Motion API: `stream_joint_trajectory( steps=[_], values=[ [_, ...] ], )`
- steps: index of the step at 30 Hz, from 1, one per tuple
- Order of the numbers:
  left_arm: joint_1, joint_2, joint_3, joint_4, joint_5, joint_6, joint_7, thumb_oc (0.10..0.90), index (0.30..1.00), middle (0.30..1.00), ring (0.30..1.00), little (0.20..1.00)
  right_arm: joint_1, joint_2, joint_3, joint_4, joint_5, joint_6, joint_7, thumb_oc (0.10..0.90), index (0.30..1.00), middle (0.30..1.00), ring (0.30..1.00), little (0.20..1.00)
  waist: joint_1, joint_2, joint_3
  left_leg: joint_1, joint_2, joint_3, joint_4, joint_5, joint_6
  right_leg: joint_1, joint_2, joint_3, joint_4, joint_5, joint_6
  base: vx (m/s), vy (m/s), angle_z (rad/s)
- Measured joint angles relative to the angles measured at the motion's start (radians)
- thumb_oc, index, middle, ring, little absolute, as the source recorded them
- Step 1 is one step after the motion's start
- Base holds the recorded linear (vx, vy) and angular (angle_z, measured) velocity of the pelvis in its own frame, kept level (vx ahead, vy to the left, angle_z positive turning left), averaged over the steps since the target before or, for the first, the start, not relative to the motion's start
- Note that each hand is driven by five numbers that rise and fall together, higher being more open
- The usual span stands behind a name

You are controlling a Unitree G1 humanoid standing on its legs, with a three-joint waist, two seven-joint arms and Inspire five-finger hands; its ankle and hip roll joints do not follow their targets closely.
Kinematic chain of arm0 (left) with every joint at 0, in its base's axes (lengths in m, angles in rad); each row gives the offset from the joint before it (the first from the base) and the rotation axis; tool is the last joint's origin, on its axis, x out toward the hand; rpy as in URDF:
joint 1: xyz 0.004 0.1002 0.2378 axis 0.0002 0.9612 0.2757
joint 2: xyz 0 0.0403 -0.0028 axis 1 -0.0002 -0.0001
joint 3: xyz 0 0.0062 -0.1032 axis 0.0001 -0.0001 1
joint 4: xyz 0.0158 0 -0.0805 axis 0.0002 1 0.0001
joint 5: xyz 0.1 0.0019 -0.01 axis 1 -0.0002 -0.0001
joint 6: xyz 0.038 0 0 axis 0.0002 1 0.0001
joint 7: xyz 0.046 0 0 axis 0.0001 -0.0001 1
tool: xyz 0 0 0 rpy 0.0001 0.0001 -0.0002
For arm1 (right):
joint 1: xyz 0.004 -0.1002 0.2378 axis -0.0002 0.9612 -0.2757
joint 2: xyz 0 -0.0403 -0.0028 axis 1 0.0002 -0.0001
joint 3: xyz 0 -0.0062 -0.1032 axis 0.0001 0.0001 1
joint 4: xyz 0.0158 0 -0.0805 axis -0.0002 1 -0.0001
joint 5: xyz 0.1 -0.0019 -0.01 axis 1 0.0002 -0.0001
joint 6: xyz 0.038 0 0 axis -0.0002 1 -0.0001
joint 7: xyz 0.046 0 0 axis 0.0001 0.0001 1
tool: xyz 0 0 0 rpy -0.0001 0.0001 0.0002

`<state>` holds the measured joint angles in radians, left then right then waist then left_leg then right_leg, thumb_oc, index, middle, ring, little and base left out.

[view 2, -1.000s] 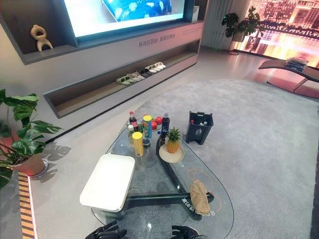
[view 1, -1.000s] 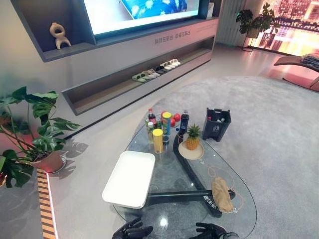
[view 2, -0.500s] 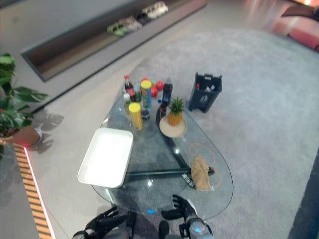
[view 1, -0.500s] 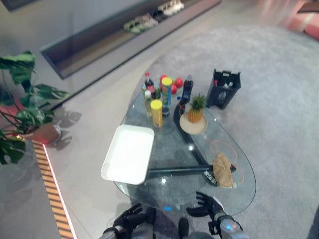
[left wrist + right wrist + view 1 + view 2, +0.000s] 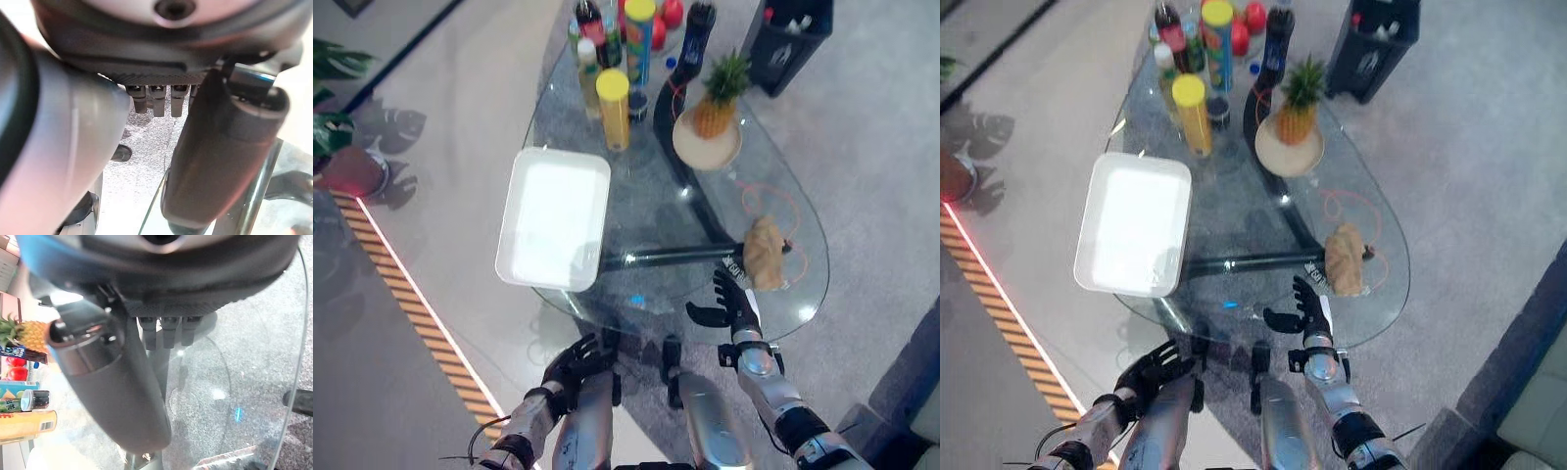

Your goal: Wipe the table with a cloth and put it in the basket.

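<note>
The cloth is gathered in a thick, narrow bundle [image 5: 763, 247], so it should stay bunched up when I lift the near end of the tan cloth [image 5: 766, 279].
A crumpled tan cloth [image 5: 764, 253] lies near the right rim of the glass table [image 5: 636, 264], on a looping orange line printed on the glass. My right hand [image 5: 732, 302] hovers over the table's near edge, just short of the cloth, open with fingers straight and spread. In its wrist view the thumb [image 5: 112, 382] stands over the glass. A white rectangular basket [image 5: 555, 217] rests on the table's left side. My left hand [image 5: 576, 360] hangs below the near rim, fingers relaxed and holding nothing.
At the far end of the table stand several bottles and cans [image 5: 617, 49], with a pineapple on a plate [image 5: 710, 117] beside them. A black crate [image 5: 790, 34] sits on the carpet beyond. A potted plant [image 5: 337, 147] is far left.
The camera has tilted down, so the whole picture shifted. My right hand has reached forward over the table's near edge toward the cloth. The left hand stays low.
</note>
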<state>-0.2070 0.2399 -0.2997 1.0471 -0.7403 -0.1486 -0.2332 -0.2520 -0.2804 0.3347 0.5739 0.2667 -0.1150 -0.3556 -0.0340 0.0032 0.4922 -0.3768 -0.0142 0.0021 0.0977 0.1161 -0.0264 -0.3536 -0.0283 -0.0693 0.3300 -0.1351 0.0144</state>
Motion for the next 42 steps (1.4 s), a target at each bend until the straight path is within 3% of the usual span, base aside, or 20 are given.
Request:
stream_joint_trajectory(
  steps=[6,12,27,42],
  values=[
    [-0.001,0.007,0.003,-0.039,-0.045,-0.034,-0.015,0.8,0.9,0.9,0.9,0.9,-0.015,-0.016,-0.005,-0.084,-0.039,-0.017,-0.096,0.8,0.9,0.9,0.9,0.9,-0.025,0.012,0.038,-0.071,-0.006,0.02,0.028,0.009,0.013,-0.091,-0.005,0.024,0.055,-0.001,0.003,-0.03,0.049,-0.09],
    [0.006,0.009,0.002,-0.087,-0.094,-0.061,-0.012,0.8,0.9,0.9,0.9,0.9,-0.012,-0.039,-0.051,-0.228,-0.172,-0.042,-0.328,0.8,0.9,0.9,0.9,0.9,-0.027,0.017,0.042,-0.158,-0.009,0.037,0.053,0.011,0.026,-0.196,-0.008,0.039,0.1,0.005,0.003,0.0,0.059,-0.07],
    [0.007,0.014,-0.006,-0.131,-0.134,-0.072,0.009,0.8,0.9,0.9,0.9,0.9,-0.04,-0.04,-0.121,-0.292,-0.27,-0.048,-0.68,0.8,0.9,0.9,0.9,0.9,-0.03,0.016,0.042,-0.243,-0.022,0.043,0.095,0.009,0.032,-0.29,-0.021,0.049,0.157,-0.005,0.003,0.02,0.008,0.0],
    [-0.028,0.046,-0.048,-0.215,-0.197,-0.093,0.029,0.8,0.9,0.9,0.9,0.9,-0.279,-0.07,-0.139,-0.187,-0.225,0.0,-0.733,0.8,0.9,0.9,0.9,0.9,-0.02,0.016,0.042,-0.432,-0.039,0.041,0.168,0.012,0.034,-0.487,-0.039,0.049,0.258,-0.016,0.002,0.03,-0.009,0.02]
  ],
)
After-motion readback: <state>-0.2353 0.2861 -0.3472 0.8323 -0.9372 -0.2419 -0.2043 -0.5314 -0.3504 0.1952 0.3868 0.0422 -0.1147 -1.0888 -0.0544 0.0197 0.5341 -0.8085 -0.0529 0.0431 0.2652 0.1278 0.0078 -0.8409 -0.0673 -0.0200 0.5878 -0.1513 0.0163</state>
